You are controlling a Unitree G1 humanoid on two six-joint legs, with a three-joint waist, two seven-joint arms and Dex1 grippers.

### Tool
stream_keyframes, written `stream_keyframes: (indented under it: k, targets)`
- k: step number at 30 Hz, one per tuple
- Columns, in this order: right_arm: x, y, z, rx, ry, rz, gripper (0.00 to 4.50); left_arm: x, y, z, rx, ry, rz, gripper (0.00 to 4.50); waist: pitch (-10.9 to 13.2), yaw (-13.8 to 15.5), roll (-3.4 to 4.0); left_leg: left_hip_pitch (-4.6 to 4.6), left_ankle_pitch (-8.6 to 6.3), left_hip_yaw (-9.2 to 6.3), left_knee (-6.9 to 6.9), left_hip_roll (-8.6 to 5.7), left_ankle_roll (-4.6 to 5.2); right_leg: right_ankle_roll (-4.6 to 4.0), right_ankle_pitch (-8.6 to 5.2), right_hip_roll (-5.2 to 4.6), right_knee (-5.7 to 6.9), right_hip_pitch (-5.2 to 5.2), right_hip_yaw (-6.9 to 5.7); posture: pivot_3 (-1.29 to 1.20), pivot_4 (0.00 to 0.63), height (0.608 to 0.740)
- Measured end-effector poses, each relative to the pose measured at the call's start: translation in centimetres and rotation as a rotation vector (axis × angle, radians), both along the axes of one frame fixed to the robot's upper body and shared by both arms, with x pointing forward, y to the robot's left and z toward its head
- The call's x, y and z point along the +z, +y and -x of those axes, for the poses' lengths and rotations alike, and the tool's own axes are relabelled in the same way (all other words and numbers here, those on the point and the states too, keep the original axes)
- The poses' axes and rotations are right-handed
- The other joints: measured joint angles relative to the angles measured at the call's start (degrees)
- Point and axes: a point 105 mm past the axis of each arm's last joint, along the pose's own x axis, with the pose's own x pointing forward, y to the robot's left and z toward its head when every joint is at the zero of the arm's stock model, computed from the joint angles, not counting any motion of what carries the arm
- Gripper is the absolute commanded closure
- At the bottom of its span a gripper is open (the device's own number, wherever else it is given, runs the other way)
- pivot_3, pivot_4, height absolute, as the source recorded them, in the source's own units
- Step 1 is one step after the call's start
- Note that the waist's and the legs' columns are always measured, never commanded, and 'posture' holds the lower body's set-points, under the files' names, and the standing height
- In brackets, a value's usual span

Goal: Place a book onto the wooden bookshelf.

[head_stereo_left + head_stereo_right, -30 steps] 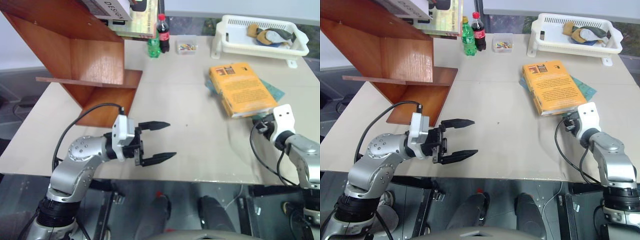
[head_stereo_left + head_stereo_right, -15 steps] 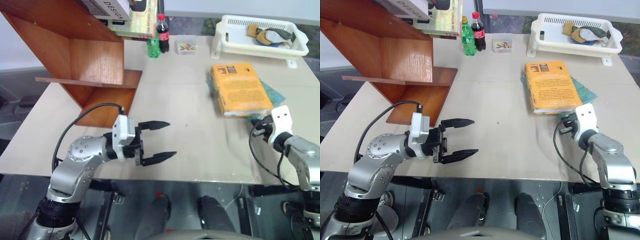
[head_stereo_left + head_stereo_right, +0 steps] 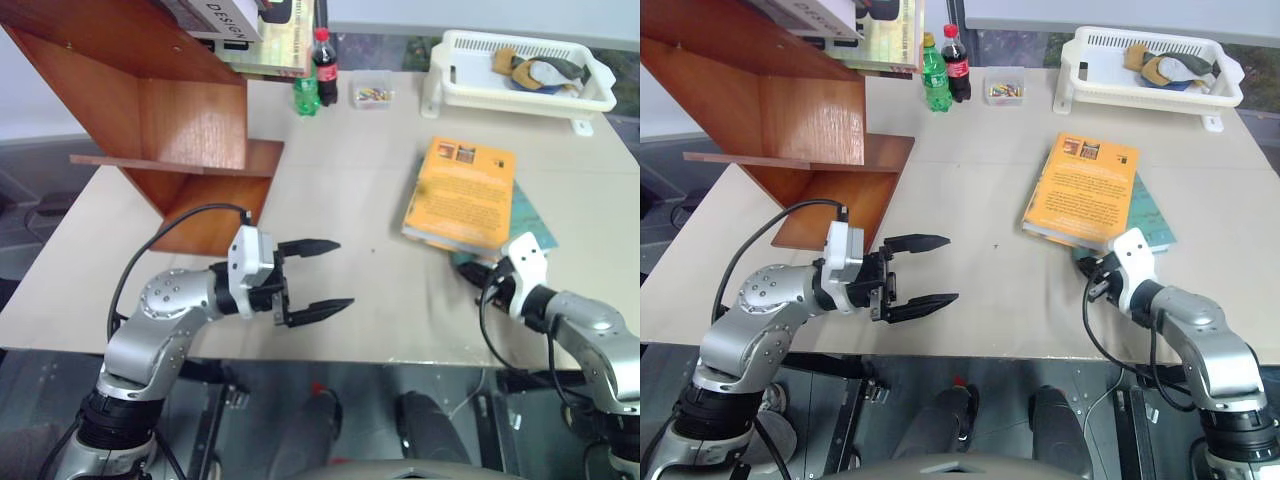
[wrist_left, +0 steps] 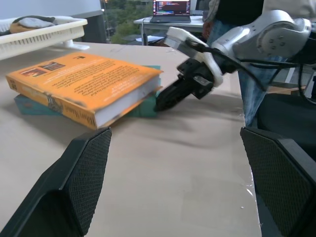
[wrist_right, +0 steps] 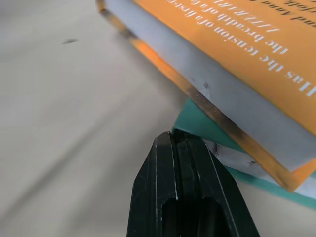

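My left gripper is facing the orange book's closed spine (image 4: 53, 102), so the orange book will stay closed when I lift it by that side.
The book (image 3: 460, 195) is thick and orange-yellow with white page edges. It lies flat and askew on a thinner teal book (image 3: 1152, 216) at the right of the table. My right gripper (image 3: 1092, 274) is shut and low on the table. Its tip (image 5: 173, 140) is at the teal book's near corner, under the orange book's overhanging edge (image 5: 212, 84). My left gripper (image 3: 340, 274) hangs open and empty over the table's front left, pointing at the books (image 4: 81, 81). The wooden bookshelf (image 3: 190, 125) stands reddish-brown at the far left.
A white basket (image 3: 520, 70) of items sits at the back right. A green bottle (image 3: 308, 95), a cola bottle (image 3: 325, 62) and a small clear box (image 3: 372, 95) stand at the back. Books (image 3: 240, 25) lie atop the shelf. A person (image 4: 237, 10) stands beyond the table.
My right gripper has swept left and back toward the table's front. The orange book has swung round with it, its near end now pushed left. The left gripper has stayed still.
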Motion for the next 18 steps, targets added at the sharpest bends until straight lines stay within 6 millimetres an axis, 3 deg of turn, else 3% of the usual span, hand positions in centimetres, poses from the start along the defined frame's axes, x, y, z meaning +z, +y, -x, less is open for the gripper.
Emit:
stream_keyframes:
  k: [4,7,11,13,14,18]
  targets:
    - [-0.4,0.8,1.1,0.044,0.034,0.004,4.48,0.0,0.0,-0.4,0.024,0.011,0.012,0.00,0.0,0.0,0.00,0.01,0.00,0.00,0.00,0.00,0.00,0.00,0.00,-0.01,0.00,0.00,0.01,0.00,0.150,0.740]
    - [-0.6,1.0,1.8,0.083,0.050,0.027,3.47,-0.5,0.2,-1.0,0.067,0.056,0.027,0.00,0.0,0.1,0.00,0.01,0.00,0.02,0.00,-0.01,0.00,0.01,0.00,0.00,0.00,0.00,0.00,0.00,0.150,0.740]
    - [-0.8,1.1,3.1,0.130,0.076,0.031,1.69,-0.4,0.3,-2.1,0.121,0.127,0.090,0.00,0.0,0.3,-0.01,-0.03,0.00,-0.02,0.02,-0.02,0.00,0.01,0.00,-0.01,0.00,0.01,-0.08,0.00,0.150,0.740]
    - [-0.8,1.2,4.3,0.166,0.096,0.024,0.57,0.4,0.5,-3.2,0.171,0.170,0.155,0.00,0.0,0.3,-0.04,-0.08,0.00,-0.05,0.08,-0.01,0.00,0.02,0.00,-0.01,-0.01,0.01,-0.15,0.00,0.150,0.740]
    - [-0.4,0.9,5.0,0.175,0.094,0.011,0.21,0.9,0.6,-4.0,0.201,0.214,0.201,0.00,0.0,0.4,-0.03,-0.10,0.00,-0.07,0.12,-0.04,0.00,0.02,0.00,-0.03,0.01,0.00,-0.15,0.00,0.150,0.740]
    - [2.5,0.5,6.2,0.200,0.009,-0.002,0.04,2.1,0.9,-6.6,0.280,0.381,0.302,0.00,0.0,0.2,-0.10,-0.12,0.00,-0.15,0.30,-0.07,0.00,0.04,0.00,0.00,0.12,0.04,-0.25,0.00,0.150,0.740]
